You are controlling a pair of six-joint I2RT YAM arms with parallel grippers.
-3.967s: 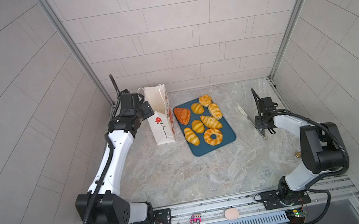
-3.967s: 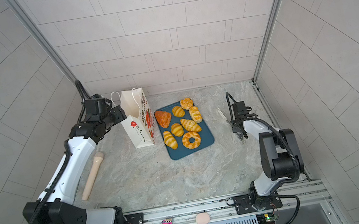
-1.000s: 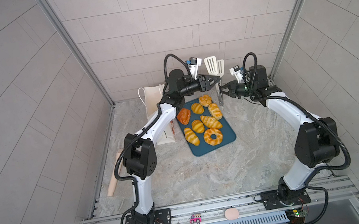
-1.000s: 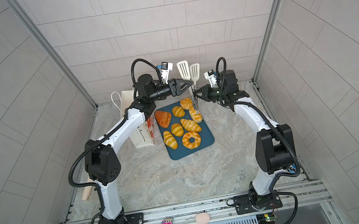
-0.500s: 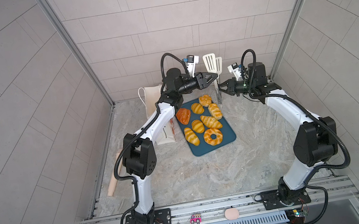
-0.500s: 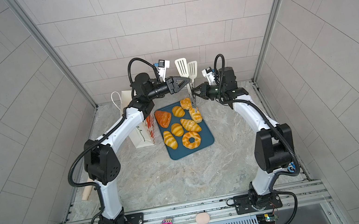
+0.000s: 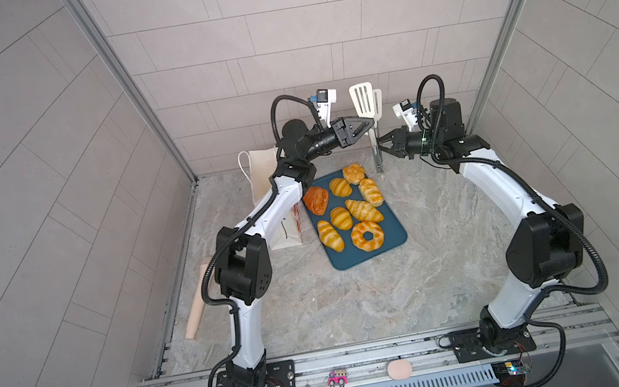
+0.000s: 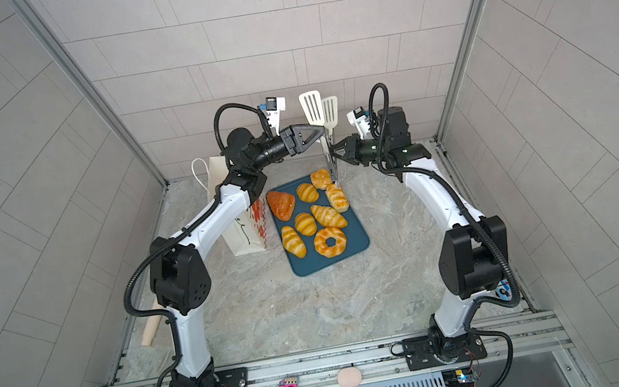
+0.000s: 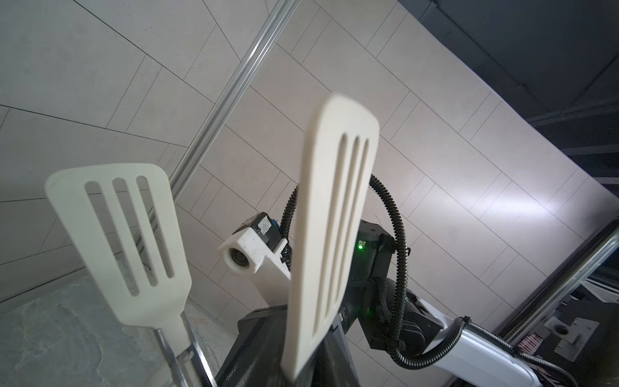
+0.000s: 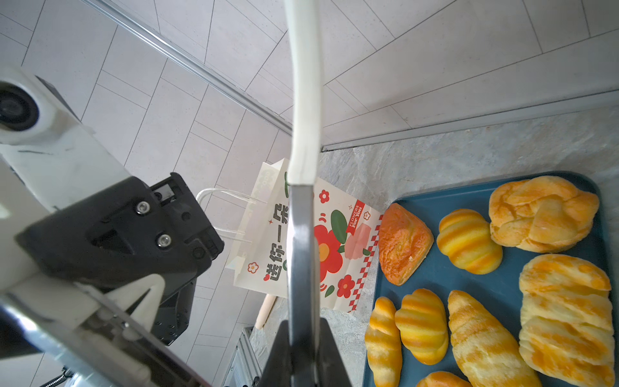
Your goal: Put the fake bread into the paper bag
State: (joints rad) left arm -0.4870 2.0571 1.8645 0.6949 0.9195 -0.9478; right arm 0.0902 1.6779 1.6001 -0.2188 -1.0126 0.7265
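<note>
The fingers of my left gripper are around the tongs' arm [image 7: 369, 119] below its blade, so my right gripper should keep hold of the tongs' handle [image 7: 377, 157] until those fingers close, then let go.
The fake bread [image 7: 367, 236], several glossy pastries, lies on a dark-blue tray [image 7: 391, 242]; the wrist view shows the rolls too [image 10: 469, 241]. The paper bag [image 7: 259, 168] [image 10: 268, 234] stands left of the tray, partly behind the left arm. White-bladed metal tongs [image 7: 363, 104] stand upright above the tray's far end. My right gripper [image 7: 380, 143] [image 10: 301, 331] is shut on their metal handle. My left gripper [image 7: 371, 122] [image 9: 301, 375] meets them from the left, jaws drawn in round one arm just below its blade [image 9: 335, 217].
A wooden rolling pin [image 7: 197, 305] lies by the left wall. A small pink toy car [image 7: 338, 379] and a pink oval [image 7: 399, 370] sit on the front rail. Tiled walls close in the back and both sides.
Four seconds ago the left gripper was at the bag and the right held the tongs low on the right. Within the last second the left jaws have narrowed round the raised tongs.
</note>
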